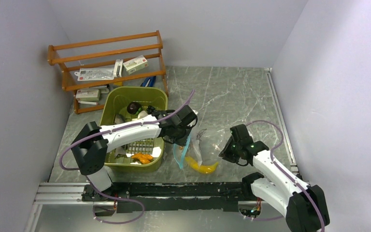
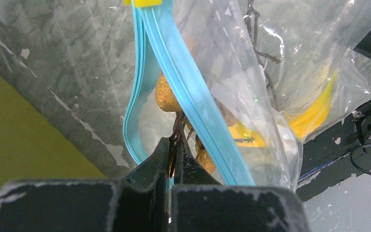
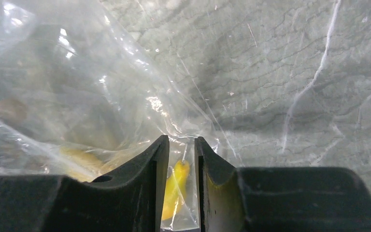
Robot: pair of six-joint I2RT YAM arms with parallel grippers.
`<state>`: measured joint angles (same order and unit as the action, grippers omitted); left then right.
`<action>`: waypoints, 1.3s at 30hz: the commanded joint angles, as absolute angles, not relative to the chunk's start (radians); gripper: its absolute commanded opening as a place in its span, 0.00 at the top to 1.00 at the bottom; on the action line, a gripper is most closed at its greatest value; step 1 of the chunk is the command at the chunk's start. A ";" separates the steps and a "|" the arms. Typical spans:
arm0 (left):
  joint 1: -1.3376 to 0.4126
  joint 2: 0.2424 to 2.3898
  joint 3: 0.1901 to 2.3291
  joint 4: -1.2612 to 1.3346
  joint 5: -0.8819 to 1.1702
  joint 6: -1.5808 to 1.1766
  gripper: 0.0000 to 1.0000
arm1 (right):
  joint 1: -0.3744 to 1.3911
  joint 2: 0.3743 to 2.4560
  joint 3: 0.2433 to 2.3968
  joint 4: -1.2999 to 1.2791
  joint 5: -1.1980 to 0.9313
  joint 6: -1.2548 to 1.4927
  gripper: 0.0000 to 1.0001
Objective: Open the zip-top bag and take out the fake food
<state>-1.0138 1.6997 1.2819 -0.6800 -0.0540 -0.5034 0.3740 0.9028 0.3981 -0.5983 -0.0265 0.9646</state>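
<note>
The dark stem (image 2: 179, 124) that my left gripper holds is hanging inside the loose bag's opening. Next, my right gripper pinches the bag's bottom end (image 3: 181, 145) and holds it back first.
The zip-top bag (image 1: 196, 149) hangs open between my grippers, its teal zip strip (image 2: 188, 82) looped apart at the mouth. My left gripper (image 1: 182, 140) is shut on thin dark stems at the bag's mouth. Inside the bag lie a yellow banana (image 1: 204, 167), a brown round piece (image 2: 165, 96) and a dark twig-like stem (image 2: 258, 38). My right gripper (image 1: 223, 153) is part open at the bag's bottom corner (image 3: 181, 145), with the banana's tip (image 3: 176, 179) between the fingers.
A green bin (image 1: 111, 104) stands left of the bag, under my left arm; it holds dark grapes (image 1: 134, 107), orange bits (image 1: 141, 157) and other toy pieces. A wooden rack (image 1: 106, 60) with packets stands at the back left. A black rail (image 1: 174, 189) runs along the front edge.
</note>
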 commanded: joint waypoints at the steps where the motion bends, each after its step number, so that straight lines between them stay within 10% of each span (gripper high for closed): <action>1: -1.013 1.645 1.313 -0.704 -0.068 -0.479 0.93 | 0.371 0.885 0.468 -0.657 0.021 0.926 0.73; 14: -1.012 1.647 1.292 -0.652 0.012 -0.491 0.93 | 0.374 0.904 0.554 -0.418 -0.283 0.862 0.55; 19: -1.016 1.638 1.295 -0.661 0.018 -0.493 0.93 | 0.373 1.088 0.591 -0.464 -0.103 0.859 0.45; 28: -1.019 1.575 1.270 -0.716 -0.043 -0.496 0.93 | 0.335 1.166 0.643 -0.496 0.134 0.824 1.00; 39: -1.019 1.576 1.267 -0.695 -0.027 -0.501 0.93 | 0.238 1.017 0.535 -0.474 -0.102 0.735 1.00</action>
<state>-1.0161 1.5764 1.2522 -0.6949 -0.0238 -0.4976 0.2413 1.0477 0.5720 -0.4786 -0.0101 0.7792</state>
